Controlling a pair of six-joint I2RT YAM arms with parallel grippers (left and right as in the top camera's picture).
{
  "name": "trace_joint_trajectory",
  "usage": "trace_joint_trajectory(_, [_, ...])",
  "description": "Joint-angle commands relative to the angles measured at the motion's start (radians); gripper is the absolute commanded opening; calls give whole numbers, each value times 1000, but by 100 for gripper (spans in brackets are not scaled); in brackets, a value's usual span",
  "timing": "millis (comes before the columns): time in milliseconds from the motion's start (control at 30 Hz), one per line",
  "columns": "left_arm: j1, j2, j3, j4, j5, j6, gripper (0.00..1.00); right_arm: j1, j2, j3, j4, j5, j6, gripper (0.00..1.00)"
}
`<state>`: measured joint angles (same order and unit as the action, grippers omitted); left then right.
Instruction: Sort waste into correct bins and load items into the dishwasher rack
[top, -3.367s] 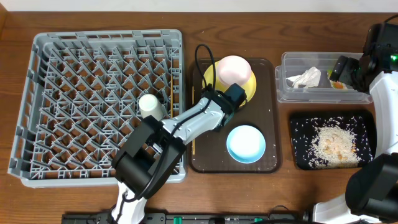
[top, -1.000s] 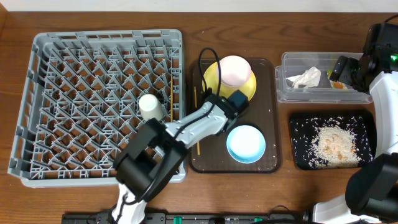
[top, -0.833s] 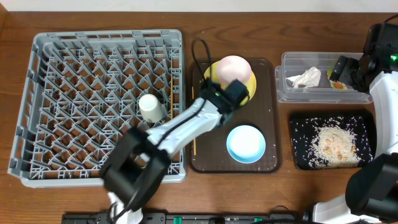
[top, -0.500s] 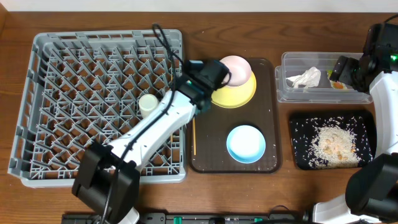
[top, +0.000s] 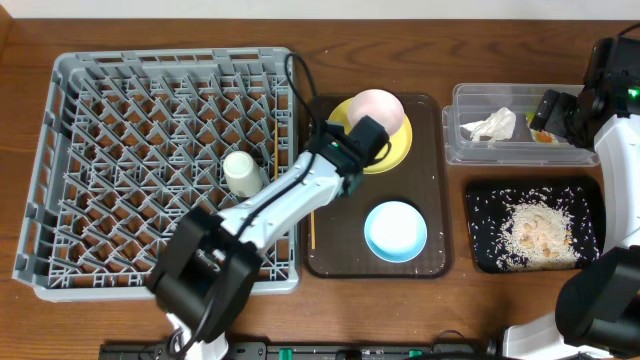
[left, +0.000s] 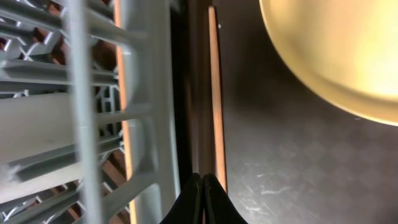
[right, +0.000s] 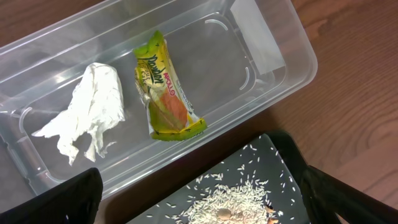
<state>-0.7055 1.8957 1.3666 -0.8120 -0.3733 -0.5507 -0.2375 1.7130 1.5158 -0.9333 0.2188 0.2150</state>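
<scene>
The left gripper's shut fingers are beside the wooden chopstick (left: 221, 171), so the left gripper should open, come down on both sides of the chopstick's body (left: 218, 130) and close before it lifts toward the rack.
My left gripper (left: 202, 182) is shut with nothing between its fingers, low over the left edge of the brown serving tray (left: 280, 155). A wooden chopstick (left: 214, 93) lies just right of its tips, beside the grey rack's wall (left: 149, 124). In the overhead view the left wrist (top: 348, 152) sits between the rack (top: 60, 150) and the yellow plate (top: 400, 150), which carries an upturned pink bowl (top: 378, 108). A white cup (top: 238, 170) and a second chopstick (top: 272, 150) are in the rack. The blue bowl (top: 395, 230) sits on the tray. My right gripper (right: 199, 183) hangs open over the bins.
The clear tub (right: 273, 37) holds the white napkin (right: 87, 112) and the green-and-yellow wrapper (right: 165, 87). The black tray (top: 480, 200) in front of it holds a heap of rice (top: 535, 230). The tray's chopstick shows below the left arm (top: 311, 225).
My left arm has risen a little and is still near the tray's left edge by the plate. The right arm has not moved.
</scene>
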Motion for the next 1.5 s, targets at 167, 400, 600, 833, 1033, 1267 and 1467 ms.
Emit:
trace_joint_trajectory(167, [-10, 157, -11, -14, -66, -13, 6, -6, -20, 19, -2, 16, -11, 99])
trace_joint_trajectory(400, [-10, 234, -11, -18, -59, -12, 6, -6, -20, 19, -2, 16, -11, 99])
trace_joint_trajectory(600, [-10, 219, 4, -22, -6, 0, 6, -6, -20, 19, -2, 16, -11, 99])
trace_joint_trajectory(833, [7, 106, 90, -29, -1, -1, 15, -6, -20, 19, -2, 16, -11, 99])
trace_joint_trajectory(1033, [37, -43, 148, -10, 119, -56, 29, -6, -20, 19, -2, 16, -11, 99])
trace_joint_trajectory(1267, [39, -16, 127, -10, 209, -136, 29, -6, -20, 19, -2, 16, -11, 99])
trace_joint_trajectory(1467, [39, 75, 126, -14, 255, -136, 32, -6, -20, 19, -2, 16, -11, 99])
